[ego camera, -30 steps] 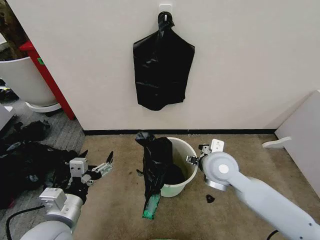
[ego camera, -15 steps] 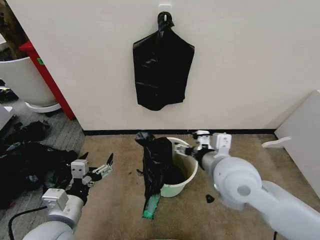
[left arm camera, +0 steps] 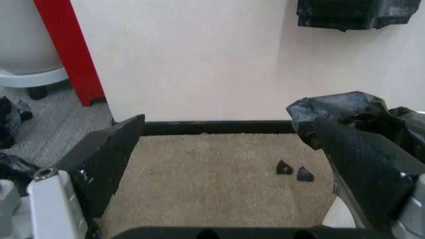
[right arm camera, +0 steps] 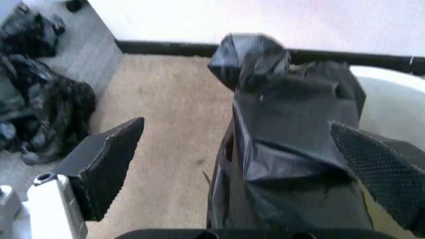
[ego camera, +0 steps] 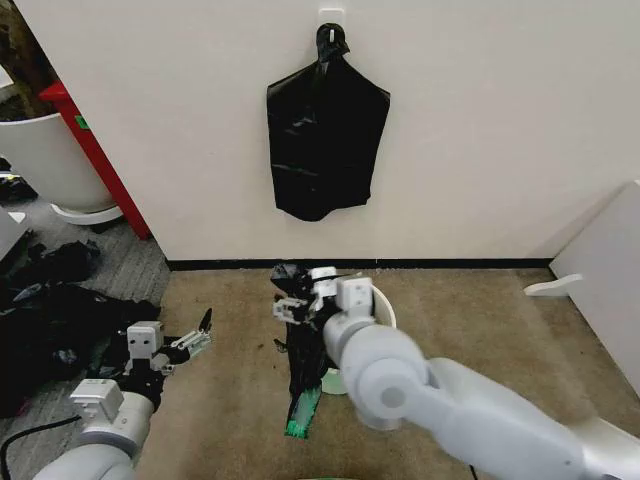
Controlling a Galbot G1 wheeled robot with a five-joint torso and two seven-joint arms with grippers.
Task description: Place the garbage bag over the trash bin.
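Observation:
A dark gap separates the garbage bag's loose layers. The bag will therefore spread into a wide opening over the trash bin when I pull.
The garbage bag [ego camera: 305, 355] is glossy black and wrinkled, draped down the left side of the cream-white trash bin [ego camera: 335, 382], its bunched top standing above the rim. My right arm reaches across the bin and hides most of it. The right gripper [ego camera: 298, 292] is open at the bag's top. In the right wrist view its fingers [right arm camera: 109, 162] straddle the garbage bag [right arm camera: 285, 124], with the trash bin's rim [right arm camera: 391, 92] beyond. My left gripper [ego camera: 185, 345] is open and holds nothing, well above the carpet left of the bag. The left wrist view shows the garbage bag's top [left arm camera: 335, 112] farther off.
A knotted black bag [ego camera: 325, 140] hangs on the wall above the bin. A large white tub [ego camera: 40, 160] and a red post [ego camera: 95, 150] stand far left, with a heap of black plastic bags [ego camera: 60, 320] on the floor. A white panel [ego camera: 610, 290] stands at the right.
My right arm has swung from the bin's right side across to its left, bringing the gripper over the bag's top. The left gripper has drifted slightly left.

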